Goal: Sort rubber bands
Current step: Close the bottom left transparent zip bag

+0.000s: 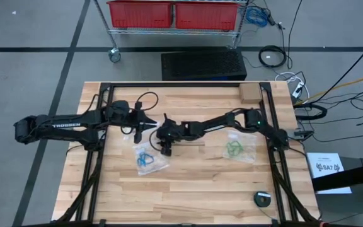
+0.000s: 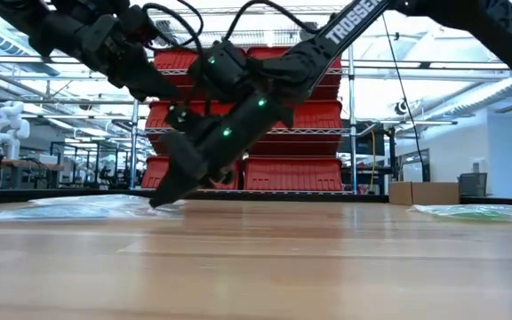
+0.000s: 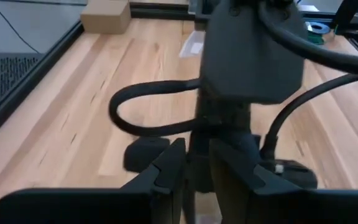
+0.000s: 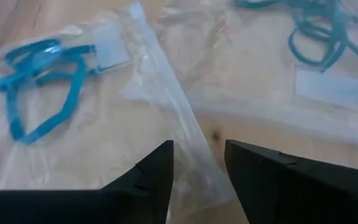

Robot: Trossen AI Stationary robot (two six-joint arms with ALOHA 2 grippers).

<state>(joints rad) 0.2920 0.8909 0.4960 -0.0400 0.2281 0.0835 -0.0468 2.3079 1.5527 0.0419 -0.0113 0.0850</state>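
Note:
I expect the blue bag (image 1: 150, 160) to come away alone when I lift it, because the blue bag's edge lies over the teal bag's corner (image 4: 146, 93).
Two overlapping clear plastic bags (image 1: 149, 160) lie flat near the table's middle. In the right wrist view one holds blue rubber bands (image 4: 42, 81) and the other teal rubber bands (image 4: 322, 31). A third bag with green bands (image 1: 237, 150) lies to the right. My right gripper (image 4: 197, 158) is open and points down at the blue bag's edge (image 4: 179, 106), with its fingertips low over the table (image 2: 160, 201). My left gripper (image 3: 197, 171) hovers beside the right arm's wrist (image 1: 147, 123), level, with a narrow gap between its fingers. My right gripper comes from above, slanting down, with its open fingers on either side of the blue-band bag's edge (image 4: 188, 134). Whether the fingertips touch the plastic, I cannot tell. The bag lies flat on the table.
A small cardboard box (image 1: 249, 93) sits at the far edge. A round dark object (image 1: 262, 198) lies near the near right corner. The black frame rails (image 1: 276, 157) border the work area. Bare wood lies toward the near edge (image 1: 188, 195).

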